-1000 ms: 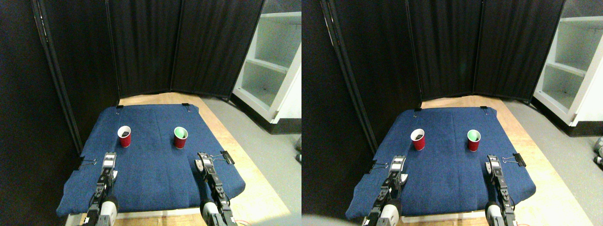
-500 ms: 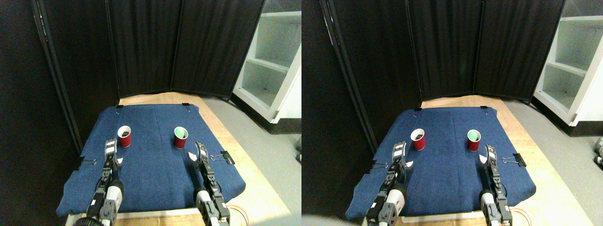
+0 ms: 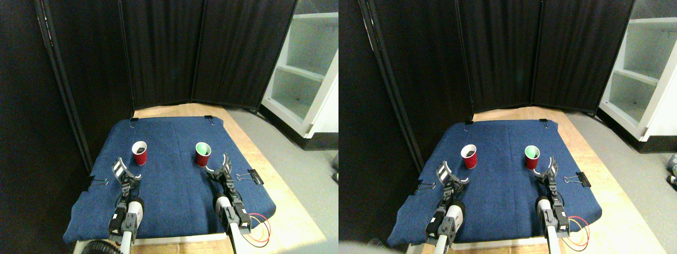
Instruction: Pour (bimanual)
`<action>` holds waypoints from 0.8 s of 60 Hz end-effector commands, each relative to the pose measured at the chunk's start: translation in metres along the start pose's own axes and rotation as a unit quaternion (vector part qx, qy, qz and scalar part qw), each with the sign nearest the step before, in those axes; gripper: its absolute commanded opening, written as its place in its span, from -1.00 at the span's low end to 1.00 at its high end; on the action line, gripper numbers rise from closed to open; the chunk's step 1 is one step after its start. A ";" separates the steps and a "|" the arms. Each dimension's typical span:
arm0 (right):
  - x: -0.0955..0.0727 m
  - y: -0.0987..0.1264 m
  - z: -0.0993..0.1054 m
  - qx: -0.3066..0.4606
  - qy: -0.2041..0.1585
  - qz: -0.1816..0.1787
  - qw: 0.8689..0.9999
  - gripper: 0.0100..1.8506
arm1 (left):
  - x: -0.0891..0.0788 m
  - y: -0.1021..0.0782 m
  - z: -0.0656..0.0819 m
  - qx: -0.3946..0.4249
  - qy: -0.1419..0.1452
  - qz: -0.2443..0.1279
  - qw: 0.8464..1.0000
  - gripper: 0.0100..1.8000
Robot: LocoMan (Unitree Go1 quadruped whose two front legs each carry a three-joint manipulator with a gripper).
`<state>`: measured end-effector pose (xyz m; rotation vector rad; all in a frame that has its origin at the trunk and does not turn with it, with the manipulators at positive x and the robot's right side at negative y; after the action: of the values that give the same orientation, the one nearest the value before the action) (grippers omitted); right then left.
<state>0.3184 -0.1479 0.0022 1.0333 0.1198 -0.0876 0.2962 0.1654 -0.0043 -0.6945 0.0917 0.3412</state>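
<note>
The green inside the red cup point(image 3: 203, 150) has a white rim point(image 3: 197, 147) all around it, so the green will fall out in one piece as a loose ball when I pour.
Two red cups stand upright on the blue cloth point(image 3: 169, 185). The left cup point(image 3: 139, 153) has something dark inside. The right cup point(image 3: 202, 154) shows a green inside. My left gripper point(image 3: 125, 170) is open, low and a little left of the left cup, a short gap short of it. My right gripper point(image 3: 218, 164) is open too, its jaws spread just right of and below the right cup, close to its base without touching.
Binder clips point(image 3: 253, 177) hold the cloth on a wooden board point(image 3: 275, 180). Black curtain panels point(image 3: 211, 53) close off the back and left. A white shelf unit point(image 3: 307, 79) stands at the right on grey floor. Red and yellow wires point(image 3: 260, 233) loop by the right arm.
Both arms have reached forward toward the cups, and both grippers have spread their jaws wide. The cups have not moved.
</note>
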 end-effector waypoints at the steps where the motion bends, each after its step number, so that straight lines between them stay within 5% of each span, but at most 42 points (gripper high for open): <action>1: 0.006 0.002 -0.002 0.028 -0.012 -0.008 1.000 -0.13 | 0.005 -0.005 -0.001 -0.023 -0.010 -0.003 1.000 0.06; 19: 0.015 -0.006 -0.004 0.170 0.011 -0.039 0.985 0.14 | 0.016 -0.001 -0.008 -0.127 -0.002 0.024 0.992 0.18; 34: 0.018 -0.004 -0.004 0.190 0.022 -0.052 0.980 0.36 | 0.019 -0.001 -0.012 -0.156 0.008 0.032 0.987 0.31; 48: 0.023 -0.003 -0.010 0.203 0.026 -0.049 0.978 0.27 | 0.019 -0.006 -0.015 -0.169 0.020 0.035 0.985 0.29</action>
<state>0.3340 -0.1449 -0.0131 1.4272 0.2309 -0.2208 0.3129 0.1634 -0.0177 -1.0490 0.0855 0.4502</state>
